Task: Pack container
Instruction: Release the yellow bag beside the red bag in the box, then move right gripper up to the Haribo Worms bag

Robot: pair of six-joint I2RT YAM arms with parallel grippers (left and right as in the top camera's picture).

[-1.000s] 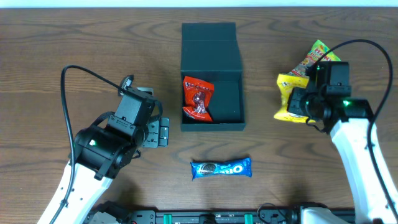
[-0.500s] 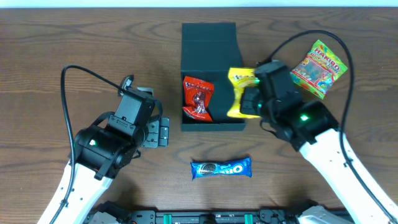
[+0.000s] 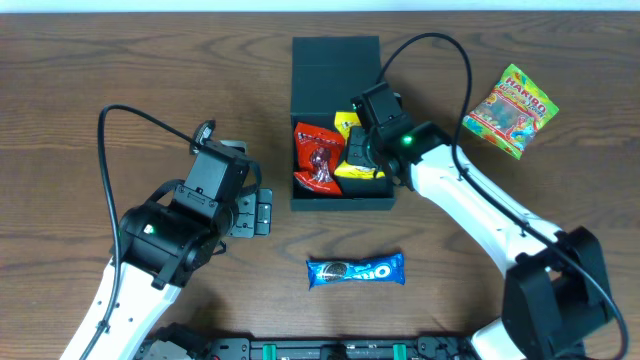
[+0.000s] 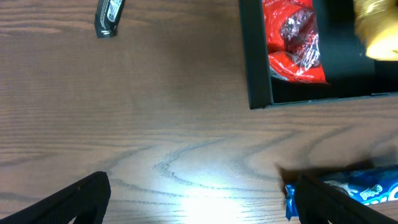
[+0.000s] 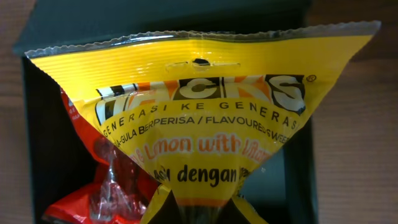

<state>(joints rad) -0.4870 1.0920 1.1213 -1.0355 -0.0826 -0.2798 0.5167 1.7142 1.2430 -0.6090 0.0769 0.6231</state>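
Note:
The yellow packet [image 3: 357, 170] is hanging lengthwise over the container's free half [image 3: 372, 188], next to the red packet, so the robot's right gripper goes on lowering it until it rests inside.
The container [image 3: 340, 203], a dark teal box with its flap lid [image 3: 335, 62] folded back, stands at the table's middle back. A red snack packet [image 3: 318, 158] lies in its left half. My right gripper [image 3: 366, 150] is over the box's right half, shut on a yellow snack packet [image 3: 350, 152]. In the right wrist view the yellow packet [image 5: 199, 124] fans out from the gripper [image 5: 202, 214] above the red packet [image 5: 93, 193] and the box's interior. My left gripper [image 3: 262, 213] is open above bare wood left of the box; in its wrist view the gripper [image 4: 199, 202] holds nothing.
A blue Oreo packet [image 3: 355, 270] lies in front of the container, close to the left gripper's right finger [image 4: 336, 199]. A green Haribo bag [image 3: 510, 110] lies at the back right. A small dark object [image 4: 109, 15] sits on the wood left of the box.
The right arm has carried the yellow packet leftward from the table's right side to above the container's right half. The Haribo bag stays behind. The left arm has not moved.

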